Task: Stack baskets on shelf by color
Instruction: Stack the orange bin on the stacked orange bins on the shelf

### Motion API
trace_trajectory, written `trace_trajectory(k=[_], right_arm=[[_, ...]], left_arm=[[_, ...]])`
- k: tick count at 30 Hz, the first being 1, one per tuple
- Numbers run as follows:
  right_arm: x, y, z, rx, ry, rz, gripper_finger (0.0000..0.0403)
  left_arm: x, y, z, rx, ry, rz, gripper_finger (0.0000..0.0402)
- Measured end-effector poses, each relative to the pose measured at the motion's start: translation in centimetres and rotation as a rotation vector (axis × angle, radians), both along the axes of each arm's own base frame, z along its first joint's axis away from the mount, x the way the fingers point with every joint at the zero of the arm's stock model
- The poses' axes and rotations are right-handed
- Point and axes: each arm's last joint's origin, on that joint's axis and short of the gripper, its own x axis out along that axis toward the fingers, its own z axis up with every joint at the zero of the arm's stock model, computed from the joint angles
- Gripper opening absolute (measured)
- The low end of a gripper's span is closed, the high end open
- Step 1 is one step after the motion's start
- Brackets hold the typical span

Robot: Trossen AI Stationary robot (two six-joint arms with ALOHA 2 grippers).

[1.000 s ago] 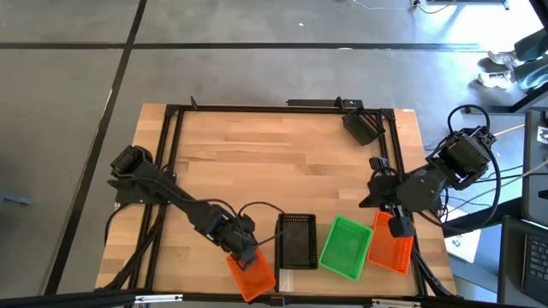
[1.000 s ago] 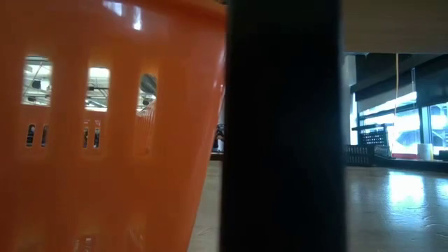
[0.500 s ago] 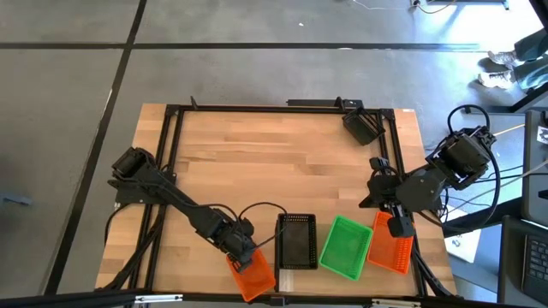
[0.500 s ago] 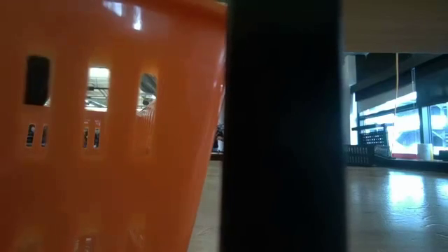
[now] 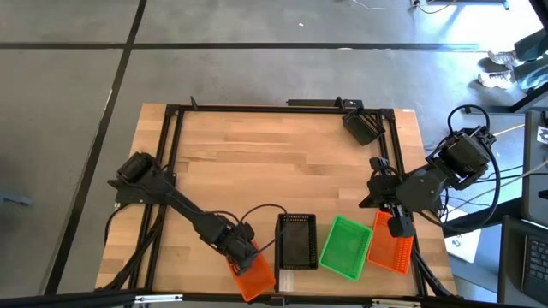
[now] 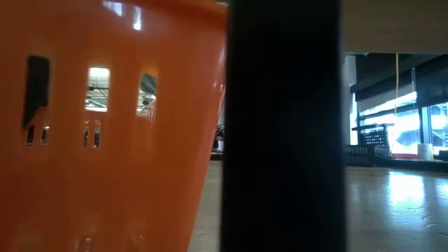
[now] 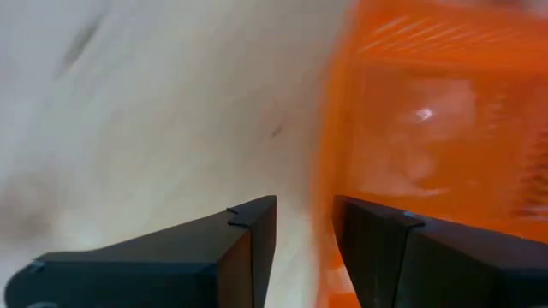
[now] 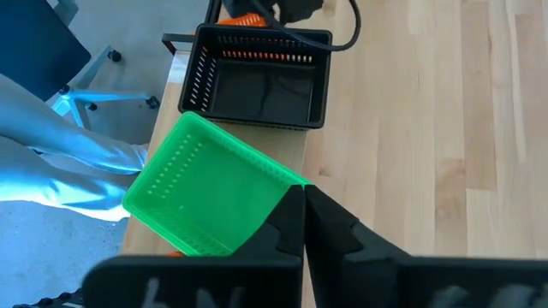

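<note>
The orange basket will fit down inside the second orange basket when I stack it, because the second basket has an open top and the same shape.
An orange basket stands askew at the table's near edge and fills the left of the low view. My left gripper is open and points down over its far-left wall: one finger shows inside through a slot, the other is outside. A black basket and a green basket sit on the pale shelf. A second orange basket lies to their right. My right gripper hangs shut near the far end of the second orange basket. My left gripper comes from above, pointing steeply down, and straddles the orange basket's wall, one finger inside and one outside. I cannot tell whether either finger touches the wall. The basket rests on the table.
A black frame rail runs round the tabletop, and a black post blocks the middle of the low view. A small black basket sits at the far right. Bare planks take up the table's middle and far part.
My left gripper has sunk toward the orange basket and rolled a little; one finger now shows inside it through a wall slot in the low view. The basket has stayed where it was.
</note>
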Motion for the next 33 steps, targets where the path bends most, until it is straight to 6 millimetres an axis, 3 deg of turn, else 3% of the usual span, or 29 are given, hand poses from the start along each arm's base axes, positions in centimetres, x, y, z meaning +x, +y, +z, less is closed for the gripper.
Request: trace_trajectory(k=[6, 11, 14, 21, 26, 33], right_arm=[[0.0, 0.0, 0.0, -0.006, -0.004, -0.001, 0.0000], [0.0, -0.1, 0.0, -0.007, -0.004, -0.003, 0.0000], [0.0, -0.1, 0.0, -0.008, -0.004, -0.003, 0.0000], [0.0, -0.1, 0.0, -0.009, -0.005, -0.001, 0.0000], [0.0, 0.0, 0.0, -0.004, -0.002, -0.002, 0.0000], [0.0, 0.0, 0.0, -0.001, 0.000, -0.002, 0.0000]], left_arm=[[0.6, 0.0, -1.0, -0.005, 0.007, -0.023, 0.0096], [0.7, 0.2, -1.0, -0.047, 0.033, -0.047, 0.0021], [0.6, 0.2, -0.4, -0.063, 0.046, -0.063, 0.0007], [0.0, -0.4, 5.2, -0.069, 0.006, -0.161, 0.0001], [-1.5, -0.2, 10.4, -0.007, 0.056, -0.192, 0.0000], [-4.0, 1.9, 17.8, 0.205, 0.097, -0.135, 0.0000]])
